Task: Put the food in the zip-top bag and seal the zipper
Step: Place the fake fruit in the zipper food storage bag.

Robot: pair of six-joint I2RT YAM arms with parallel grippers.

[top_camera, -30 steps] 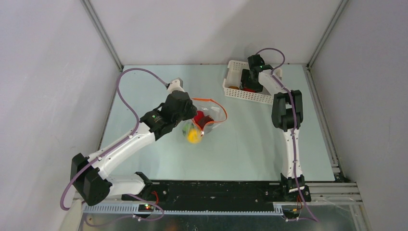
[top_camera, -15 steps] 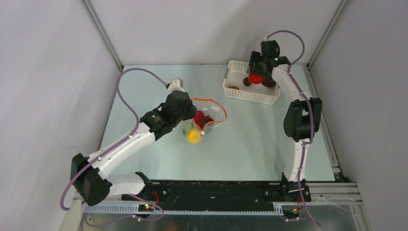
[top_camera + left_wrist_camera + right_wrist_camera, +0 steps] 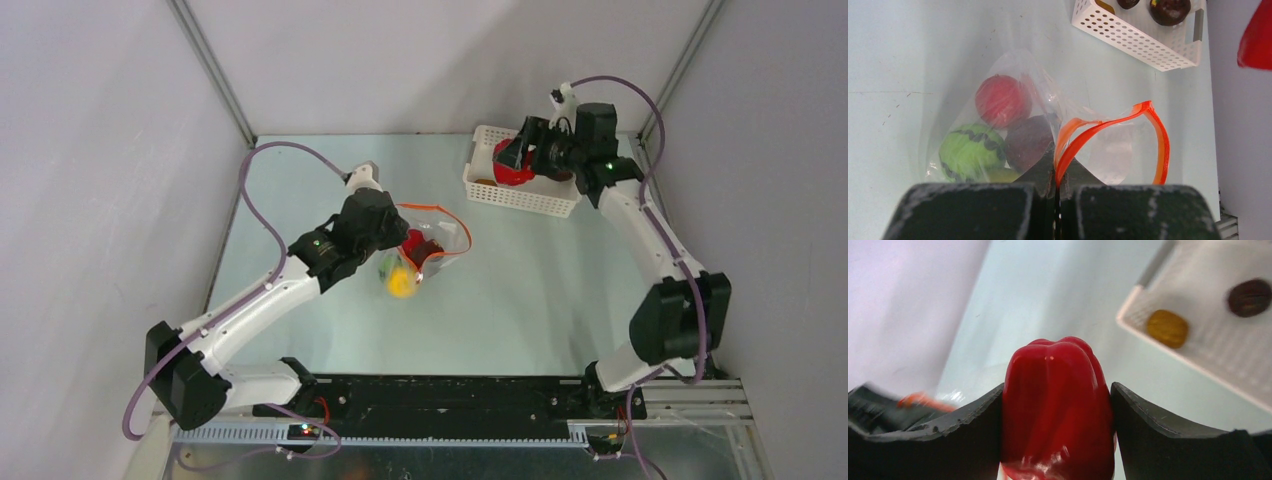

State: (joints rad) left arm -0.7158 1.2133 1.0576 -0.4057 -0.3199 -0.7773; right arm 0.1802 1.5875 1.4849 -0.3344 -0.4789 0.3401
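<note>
The robot's left gripper is holding the orange-red zipper (image 3: 464,226) looped wide open, so the right gripper should keep going toward the bag's opening (image 3: 440,233) and let the red toy go inside.
The clear zip-top bag (image 3: 1013,95) lies mid-table with its mouth gaping, and its orange-red zipper (image 3: 1162,145) curves in a loop. Inside sit a red ball (image 3: 1000,100), a dark maroon ball (image 3: 1030,142) and a green striped ball (image 3: 970,152). My left gripper (image 3: 1055,172) is shut on the zipper edge of the bag (image 3: 430,240). My right gripper (image 3: 1055,405) is shut on a bright red pepper-shaped toy (image 3: 1058,405), held in the air above the white basket (image 3: 520,195). The red toy (image 3: 512,165) shows there too.
The white perforated basket (image 3: 1148,42) stands at the back right and holds a yellow-orange piece (image 3: 1168,328) and a dark brown one (image 3: 1249,297). Grey walls close in the table on three sides.
My right gripper has risen out of the basket with the red toy and swung to point left, its elbow moving out to the right. The left arm and bag have stayed put.
</note>
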